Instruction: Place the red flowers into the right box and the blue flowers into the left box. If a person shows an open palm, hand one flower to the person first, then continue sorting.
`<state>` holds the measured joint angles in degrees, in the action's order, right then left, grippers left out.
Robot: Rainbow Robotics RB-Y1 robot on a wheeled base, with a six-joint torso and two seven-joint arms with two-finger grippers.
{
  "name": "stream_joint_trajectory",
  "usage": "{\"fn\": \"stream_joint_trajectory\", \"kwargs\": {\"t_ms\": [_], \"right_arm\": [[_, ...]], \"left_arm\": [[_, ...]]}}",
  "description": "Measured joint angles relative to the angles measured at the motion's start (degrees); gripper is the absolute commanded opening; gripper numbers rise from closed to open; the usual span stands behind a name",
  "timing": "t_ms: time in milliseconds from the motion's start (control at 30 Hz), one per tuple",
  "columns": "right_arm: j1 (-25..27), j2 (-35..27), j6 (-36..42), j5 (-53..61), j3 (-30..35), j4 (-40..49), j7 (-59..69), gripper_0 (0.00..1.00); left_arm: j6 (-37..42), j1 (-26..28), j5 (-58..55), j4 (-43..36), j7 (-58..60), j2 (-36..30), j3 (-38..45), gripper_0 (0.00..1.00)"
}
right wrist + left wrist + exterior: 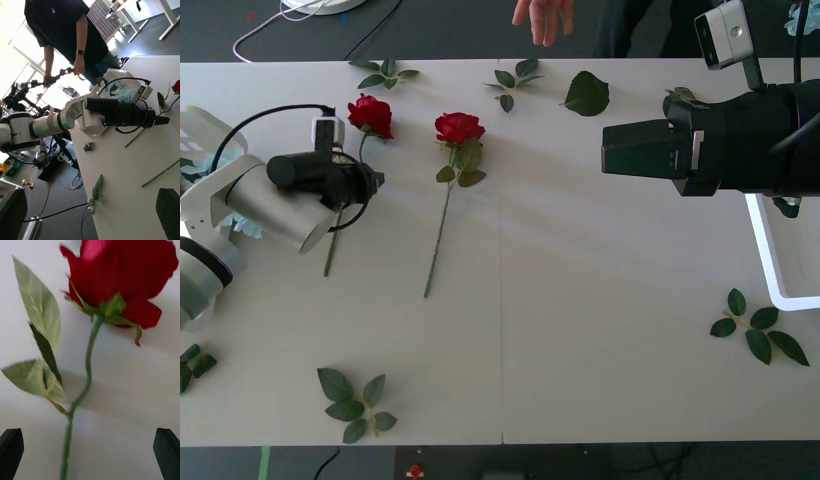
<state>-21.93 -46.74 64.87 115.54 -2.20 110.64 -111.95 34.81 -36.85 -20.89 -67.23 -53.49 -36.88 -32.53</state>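
Observation:
The yellow stalk meets the green stem at a joint. The leaves will rise with the rose when I lift it.
Two red flowers lie on the white table: one rose at the left and another beside it with its long stem running toward me. My left gripper hovers open just over the left rose's stem, with its black fingers either side and the bloom just ahead. The left box sits behind my left arm, and pale blue flowers lie in it. My right gripper hangs open above the table's right side, holding nothing. Part of the right box shows under my right arm.
Loose green leaf sprigs lie along the far edge, at the front left and at the front right. A single large leaf lies near the far edge. A person's hand hangs beyond the far edge, touching nothing.

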Motion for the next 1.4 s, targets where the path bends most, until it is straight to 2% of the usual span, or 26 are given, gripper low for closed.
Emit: {"fn": "stream_joint_trajectory", "kwargs": {"t_ms": [500, 767, 1100, 1133, 1167, 1200, 1233, 1267, 1400], "right_arm": [[0.00, 0.00, 0.00, 0.00, 0.00, 0.00, 0.00, 1.00], [0.00, 0.00, 0.00, 0.00, 0.00, 0.00, 0.00, 1.00], [0.01, 0.00, 0.00, 0.00, 0.00, 0.00, 0.00, 1.00], [0.01, 0.00, 0.00, 0.00, 0.00, 0.00, 0.00, 1.00], [0.01, 0.00, 0.00, 0.00, 0.00, 0.00, 0.00, 1.00], [0.01, 0.00, 0.00, 0.00, 0.00, 0.00, 0.00, 1.00], [0.01, 0.00, 0.00, 0.00, 0.00, 0.00, 0.00, 1.00], [0.01, 0.00, 0.00, 0.00, 0.00, 0.00, 0.00, 1.00], [0.01, 0.00, 0.00, 0.00, 0.00, 0.00, 0.00, 1.00]], "left_arm": [[-0.18, 0.00, -1.25, 1.92, 0.00, 0.02, -0.77, 1.00], [-7.12, -0.01, -1.23, 6.48, 0.00, 1.54, -0.77, 1.00], [-7.76, -0.01, -0.32, 6.86, 0.00, 1.67, -0.77, 1.00], [-7.76, -0.01, -0.02, 6.90, 0.00, 1.74, -0.77, 0.95], [-7.76, -0.01, 0.37, 6.93, 0.00, 1.81, -0.77, 0.86], [-7.76, -0.01, 0.83, 6.99, 0.00, 1.85, -0.77, 0.59], [-7.76, -0.01, 1.31, 7.11, 0.00, 1.85, -0.77, 0.18], [-7.76, -0.01, 1.79, 7.25, 0.00, 1.86, -0.77, 0.00], [-7.68, -0.01, 2.52, 7.47, 0.00, 1.91, -0.77, 0.00]]}}
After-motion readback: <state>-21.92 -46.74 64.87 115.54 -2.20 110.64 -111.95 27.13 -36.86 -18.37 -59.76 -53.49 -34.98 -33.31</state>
